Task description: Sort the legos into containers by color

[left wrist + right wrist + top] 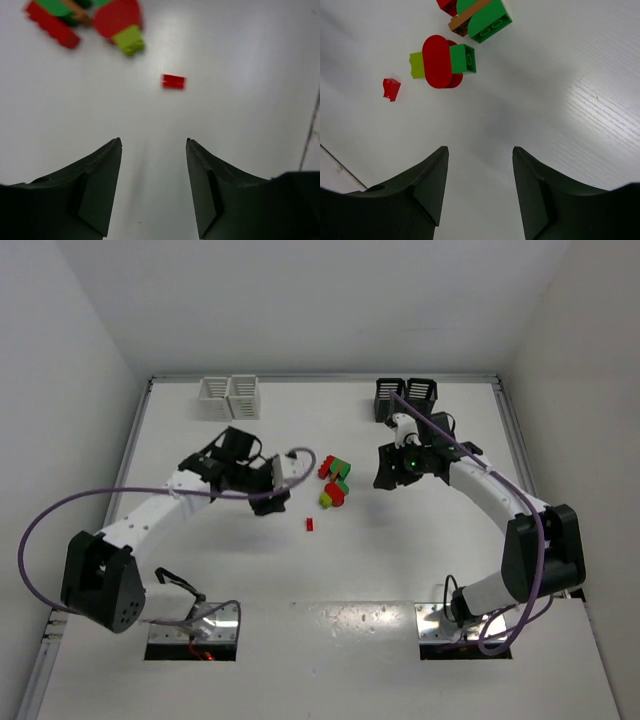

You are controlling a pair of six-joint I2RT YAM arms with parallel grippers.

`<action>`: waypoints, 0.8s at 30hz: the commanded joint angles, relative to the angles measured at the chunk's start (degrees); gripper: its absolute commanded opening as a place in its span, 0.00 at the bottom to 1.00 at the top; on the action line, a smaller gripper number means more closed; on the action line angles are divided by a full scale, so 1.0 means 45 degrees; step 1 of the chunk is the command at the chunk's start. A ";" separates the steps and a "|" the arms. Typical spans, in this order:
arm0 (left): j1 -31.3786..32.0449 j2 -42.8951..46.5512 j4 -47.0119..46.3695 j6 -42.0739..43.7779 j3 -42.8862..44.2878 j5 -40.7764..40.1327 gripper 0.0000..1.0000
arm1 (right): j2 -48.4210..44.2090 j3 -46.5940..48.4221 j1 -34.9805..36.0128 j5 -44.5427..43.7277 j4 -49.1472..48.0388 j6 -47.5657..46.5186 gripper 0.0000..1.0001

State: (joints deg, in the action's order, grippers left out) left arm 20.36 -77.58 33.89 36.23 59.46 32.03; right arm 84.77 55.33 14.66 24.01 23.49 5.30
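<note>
My left gripper stays open and continues to go toward the tiny red single (309,524), which lies free of the chunks, and closes once the single has the fingers around its sides (173,82).
The legos lie mid-table: a red and green chunk (336,469), a red, green and yellow-green chunk (332,497), and a tiny red single (310,524) apart in front. My left gripper (277,502) hovers left of them, open and empty; its wrist view shows the red single (173,81) ahead of the gripper (153,142) and the yellow-green piece (129,41) beyond. My right gripper (381,472) stands right of the pile, open and empty; its view shows the oval red piece (438,61), a green brick (463,58) and the single (391,89) ahead of the gripper (480,149).
Two white slatted containers (230,397) stand as a pair at the back left. Two black ones (407,396) stand at the back right, just behind the right arm. A purple cable (40,525) loops out from the left arm.
</note>
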 commanded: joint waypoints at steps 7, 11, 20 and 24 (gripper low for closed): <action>0.2427 0.1147 0.2212 0.8152 -0.2198 0.1456 0.64 | 0.0243 0.0595 -0.0347 -0.0218 -0.0571 0.0365 0.55; 0.3344 -0.0160 0.3639 1.1380 -0.1089 0.0676 0.67 | 0.0244 0.0595 -0.0620 -0.0218 -0.0571 0.0365 0.55; 0.4401 -0.3028 0.4499 1.4135 0.0711 -0.0865 0.60 | 0.0009 0.0361 -0.1225 -0.0336 -0.0688 0.0482 0.55; 0.4635 -0.4084 0.4773 1.4838 0.1531 -0.1316 0.56 | 0.0009 0.0361 -0.1517 -0.0336 -0.0688 0.0482 0.55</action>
State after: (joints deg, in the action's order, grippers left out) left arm 40.18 -93.65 52.51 96.29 63.42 27.29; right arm 85.69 55.61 8.80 22.68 22.41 7.14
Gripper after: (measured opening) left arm 0.566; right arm 0.547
